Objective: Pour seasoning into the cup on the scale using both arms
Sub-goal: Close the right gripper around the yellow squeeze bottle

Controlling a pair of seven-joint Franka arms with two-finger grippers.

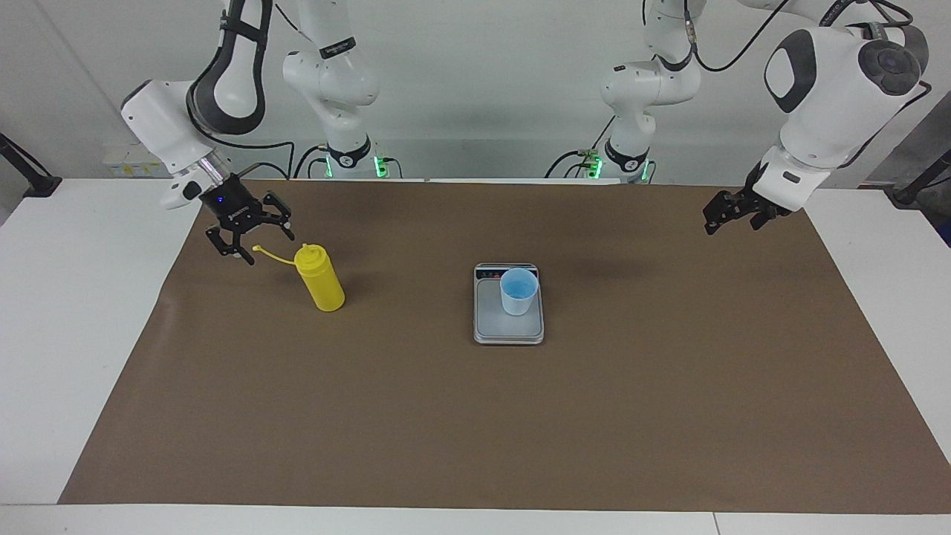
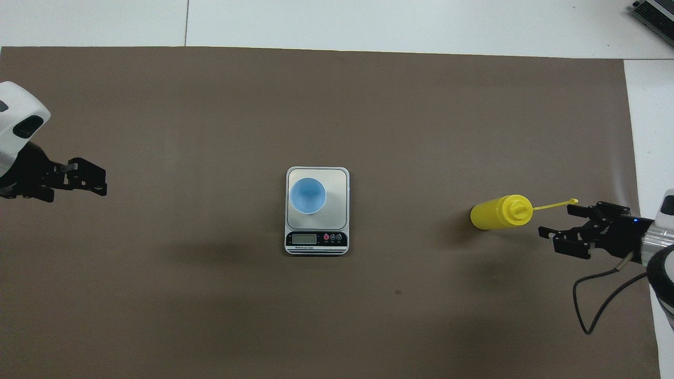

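Note:
My gripper will tilt the yellow seasoning bottle, and the small cap [image 2: 573,201] will then move along with it clear of the spout, because the cap sticks out on its thin tether [image 2: 551,206].
The yellow seasoning bottle [image 1: 319,281] stands upright on the brown mat toward the right arm's end of the table, also in the overhead view [image 2: 495,213]. Its small cap [image 1: 257,249] hangs out on the thin tether toward my right gripper. My right gripper [image 1: 251,238] is open and empty, low beside the bottle's top, apart from it; it also shows in the overhead view [image 2: 559,221]. The light blue cup [image 1: 518,291] stands upright on the silver-grey scale [image 1: 490,327] at mid-table. My left gripper [image 1: 724,215] waits in the air over the mat's left-arm end, holding nothing.
A brown paper mat [image 1: 475,431] covers most of the white table [image 1: 74,297]. The scale's display strip [image 2: 316,239] faces the robots. A black cable [image 2: 595,295] trails from the right wrist. A dark stand [image 1: 30,174] is at the table's corner.

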